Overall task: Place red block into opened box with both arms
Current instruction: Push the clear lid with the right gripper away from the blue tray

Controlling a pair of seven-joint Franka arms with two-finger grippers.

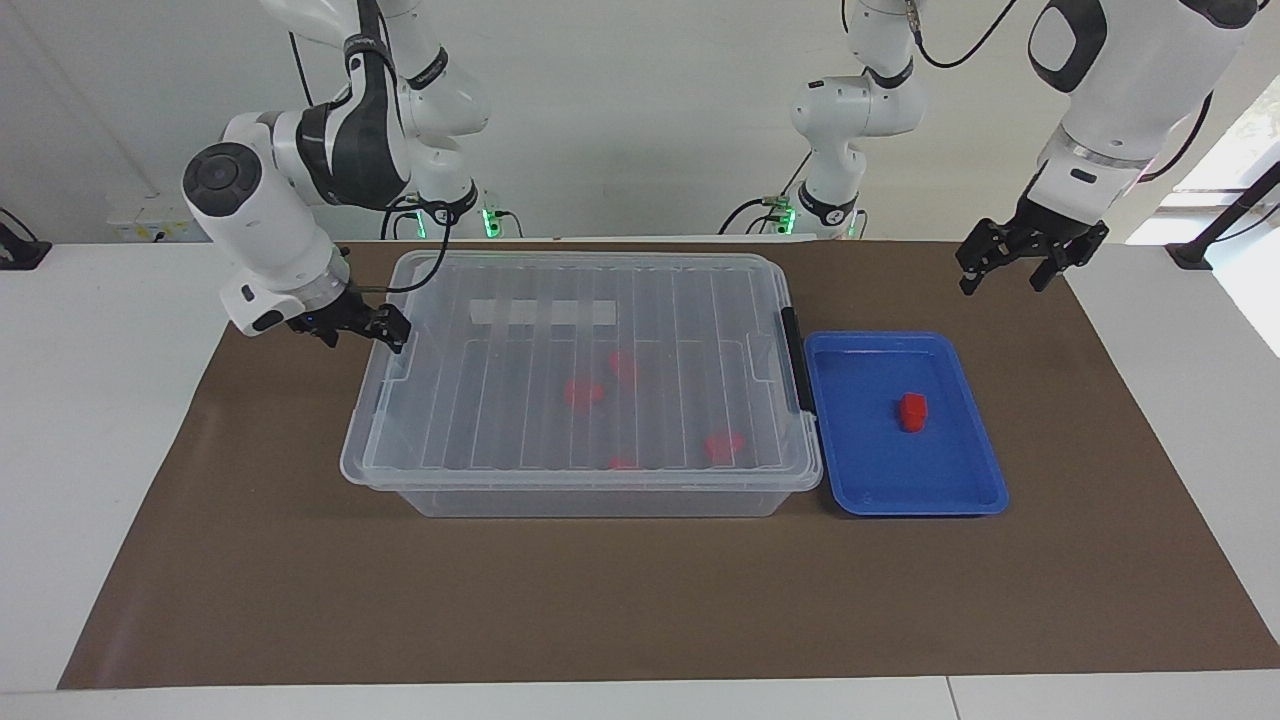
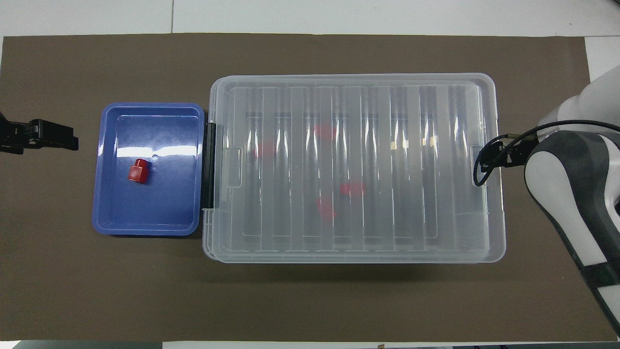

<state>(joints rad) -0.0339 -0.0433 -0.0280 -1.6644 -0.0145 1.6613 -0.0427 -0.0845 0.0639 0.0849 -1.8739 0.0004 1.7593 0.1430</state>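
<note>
The lid (image 2: 355, 168) will slide back and leave the black latch handle (image 2: 209, 166) behind when I pull, because the lid's edge lies over the latch handle.
The red block (image 1: 911, 411) (image 2: 137, 172) lies in a shallow blue tray (image 1: 960, 500) (image 2: 111, 218). Beside the tray stands the clear box (image 1: 590, 495) (image 2: 489, 252), its ribbed lid (image 1: 560, 300) down. Several red pieces show blurred through the lid. My right gripper (image 1: 360, 328) is open, low at the box's end rim toward the right arm's end; whether it touches the rim I cannot tell. In the overhead view the right arm (image 2: 566, 174) hides it. My left gripper (image 1: 1004, 272) (image 2: 53, 136) hangs open and empty over the mat, toward the left arm's end from the tray, and waits.
A black latch handle (image 1: 795, 360) (image 2: 209, 165) runs along the box's end next to the tray. A brown mat (image 1: 600, 600) covers the table under everything. The right arm's black cable (image 2: 484, 165) loops over the box's end rim.
</note>
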